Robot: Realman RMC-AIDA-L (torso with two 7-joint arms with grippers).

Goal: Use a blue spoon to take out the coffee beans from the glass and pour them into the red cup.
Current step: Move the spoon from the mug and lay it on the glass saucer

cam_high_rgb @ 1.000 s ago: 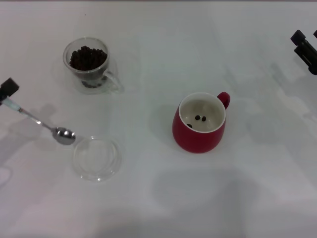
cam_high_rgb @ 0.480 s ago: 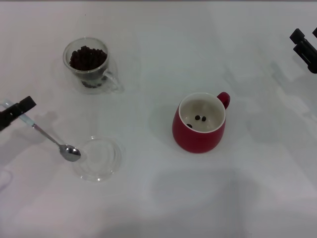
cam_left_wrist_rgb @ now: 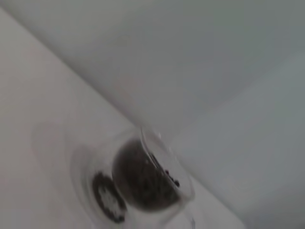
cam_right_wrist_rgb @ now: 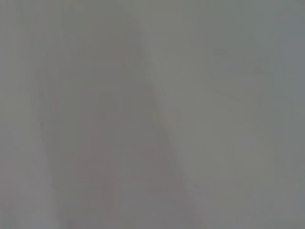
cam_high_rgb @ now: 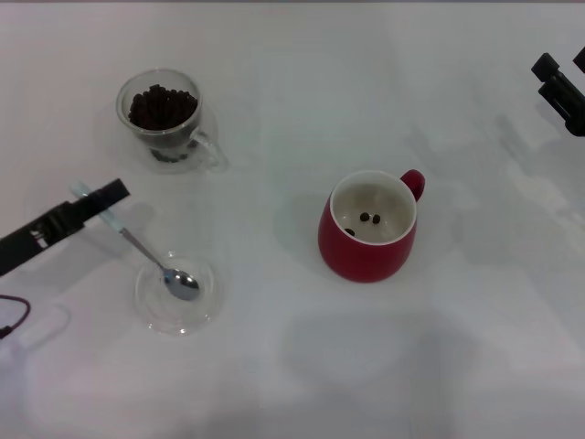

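The blue spoon's empty bowl [cam_high_rgb: 182, 284] is above the clear saucer [cam_high_rgb: 167, 314]. My left gripper goes on lowering the spoon until the bowl rests on the saucer, and then lets go.
My left gripper [cam_high_rgb: 102, 198] is shut on the pale blue handle of the silver spoon [cam_high_rgb: 151, 257] at the left. The spoon slopes down to the right and its shiny empty bowl is over the flat clear saucer [cam_high_rgb: 206, 302]. The glass [cam_high_rgb: 163, 114] with a heap of coffee beans [cam_high_rgb: 162, 106] stands at the back left; it also shows in the left wrist view [cam_left_wrist_rgb: 138, 183]. The red cup [cam_high_rgb: 367, 229] stands in the middle, handle to the back right, with a few coffee beans [cam_high_rgb: 369, 219] inside. My right gripper [cam_high_rgb: 559, 90] is parked at the far right edge.
The white table [cam_high_rgb: 292, 366] carries only these things. The saucer lies in front of the glass, to the left of the red cup.
My left gripper has moved right and toward the front with the spoon. The spoon's bowl went from the table left of the saucer to over the saucer. The right arm stayed put.
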